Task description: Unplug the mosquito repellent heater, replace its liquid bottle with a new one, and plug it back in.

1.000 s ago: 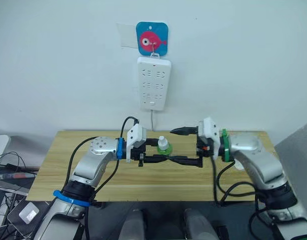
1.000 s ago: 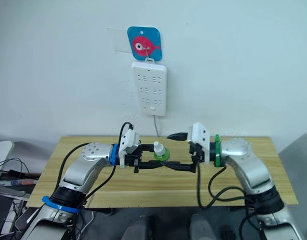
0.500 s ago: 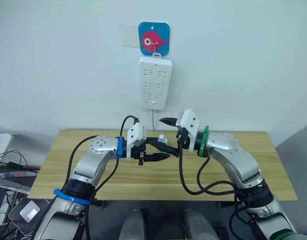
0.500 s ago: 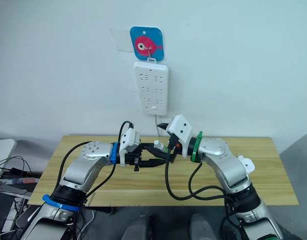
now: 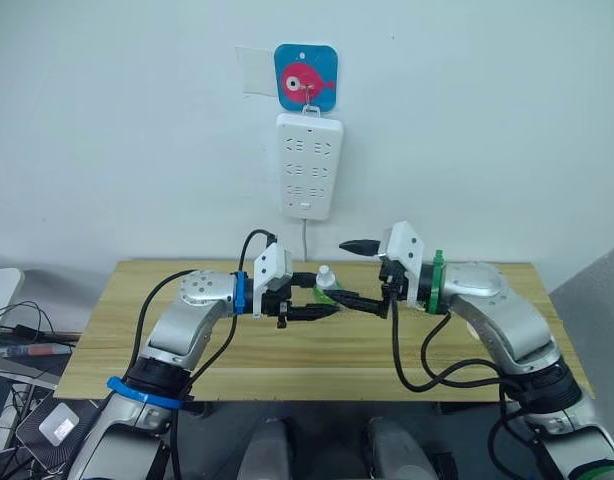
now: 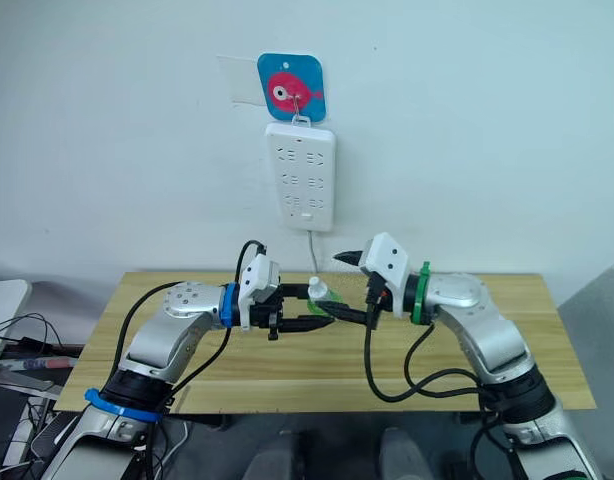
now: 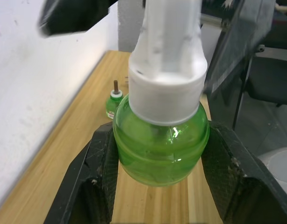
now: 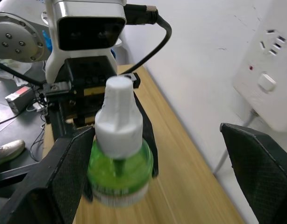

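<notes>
A dark stem (image 8: 119,166) runs up inside the green bottle, so I expect an upright brown wick to come into view when I take off the white cap (image 5: 326,276).
A green liquid bottle (image 7: 160,140) with a white cap is held above the table, with my left gripper (image 5: 322,297) shut on its round body. My right gripper (image 5: 339,271) faces it from the right and is open. One finger (image 5: 355,244) is on the wall side of the cap and the other is on the front side. In the right wrist view the bottle (image 8: 118,158) stands between my spread fingers (image 8: 59,186), close to one; contact is unclear. A second small green bottle (image 7: 114,103) with a bare brown wick stands on the table. The mosquito repellent heater is partly hidden.
A long white power strip (image 5: 307,165) hangs on the wall under a blue fish sticker (image 5: 305,78), its cord dropping behind the wooden table (image 5: 137,340). Cables and clutter lie on the floor at the left (image 5: 27,350).
My right gripper swung left in toward the bottle, then drew back a little to the right, staying open. My left gripper has kept hold of the bottle in place.
</notes>
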You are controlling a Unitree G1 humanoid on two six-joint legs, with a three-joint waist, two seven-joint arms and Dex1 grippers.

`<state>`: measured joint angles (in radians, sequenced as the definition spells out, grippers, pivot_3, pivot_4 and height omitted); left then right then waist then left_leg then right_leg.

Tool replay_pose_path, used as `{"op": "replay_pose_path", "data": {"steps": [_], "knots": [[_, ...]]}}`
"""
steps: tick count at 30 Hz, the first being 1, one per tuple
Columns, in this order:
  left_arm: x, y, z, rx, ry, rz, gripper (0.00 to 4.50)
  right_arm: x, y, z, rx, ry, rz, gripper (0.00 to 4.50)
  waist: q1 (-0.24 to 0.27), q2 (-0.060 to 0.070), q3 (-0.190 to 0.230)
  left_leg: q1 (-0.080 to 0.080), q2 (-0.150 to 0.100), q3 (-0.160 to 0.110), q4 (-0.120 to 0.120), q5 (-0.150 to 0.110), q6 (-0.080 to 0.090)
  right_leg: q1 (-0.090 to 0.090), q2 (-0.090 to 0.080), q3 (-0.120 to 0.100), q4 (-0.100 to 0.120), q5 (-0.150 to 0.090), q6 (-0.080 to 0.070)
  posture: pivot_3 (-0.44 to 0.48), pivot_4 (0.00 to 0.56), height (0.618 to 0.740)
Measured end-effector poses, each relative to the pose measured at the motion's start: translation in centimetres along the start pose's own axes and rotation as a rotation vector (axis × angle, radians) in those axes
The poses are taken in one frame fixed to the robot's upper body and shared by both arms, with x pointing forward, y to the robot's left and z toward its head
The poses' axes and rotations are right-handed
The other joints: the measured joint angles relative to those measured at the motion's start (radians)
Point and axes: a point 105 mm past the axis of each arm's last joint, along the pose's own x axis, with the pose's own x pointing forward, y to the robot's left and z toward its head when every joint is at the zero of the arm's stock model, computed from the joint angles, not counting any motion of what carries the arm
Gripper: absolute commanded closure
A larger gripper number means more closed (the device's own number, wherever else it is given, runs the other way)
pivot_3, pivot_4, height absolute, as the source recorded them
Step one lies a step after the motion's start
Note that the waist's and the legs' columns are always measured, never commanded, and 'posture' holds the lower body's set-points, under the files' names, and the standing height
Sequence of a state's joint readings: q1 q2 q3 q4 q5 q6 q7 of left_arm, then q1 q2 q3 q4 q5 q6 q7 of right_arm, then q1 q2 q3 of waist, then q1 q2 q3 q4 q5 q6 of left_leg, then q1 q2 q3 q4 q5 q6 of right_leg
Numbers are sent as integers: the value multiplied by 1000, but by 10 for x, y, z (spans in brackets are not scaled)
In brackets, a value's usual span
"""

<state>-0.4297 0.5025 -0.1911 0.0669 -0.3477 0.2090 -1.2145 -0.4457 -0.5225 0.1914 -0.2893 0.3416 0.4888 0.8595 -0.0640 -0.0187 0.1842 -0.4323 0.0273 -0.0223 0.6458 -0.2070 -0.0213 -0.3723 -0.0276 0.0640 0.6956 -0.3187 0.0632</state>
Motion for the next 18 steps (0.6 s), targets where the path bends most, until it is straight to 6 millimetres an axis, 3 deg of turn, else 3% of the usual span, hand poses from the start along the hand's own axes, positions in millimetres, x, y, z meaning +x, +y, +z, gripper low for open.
{"op": "replay_pose_path", "data": {"steps": [3,7,14,18], "knots": [[0,-1,-2,-5,1,-6,2300,-20,-11,1,8,22,-21,31,0,0,0,0,0,0,0,0,0,0,0,0,0,0,0,-104,127,740],[0,-2,-1,-4,-3,-11,2300,-17,0,6,59,-28,59,31,-11,0,0,0,0,0,0,0,0,0,3,0,0,0,0,-102,125,740],[1,-3,-1,-4,-3,-19,2300,21,32,13,61,-87,148,31,-26,0,0,0,0,-1,0,0,0,-1,5,0,2,0,0,-99,125,740],[2,-3,-1,-5,-7,-18,2300,41,25,14,28,-92,78,31,-25,0,0,0,1,-1,0,1,-2,-1,4,0,2,0,-1,-97,127,740]]}}
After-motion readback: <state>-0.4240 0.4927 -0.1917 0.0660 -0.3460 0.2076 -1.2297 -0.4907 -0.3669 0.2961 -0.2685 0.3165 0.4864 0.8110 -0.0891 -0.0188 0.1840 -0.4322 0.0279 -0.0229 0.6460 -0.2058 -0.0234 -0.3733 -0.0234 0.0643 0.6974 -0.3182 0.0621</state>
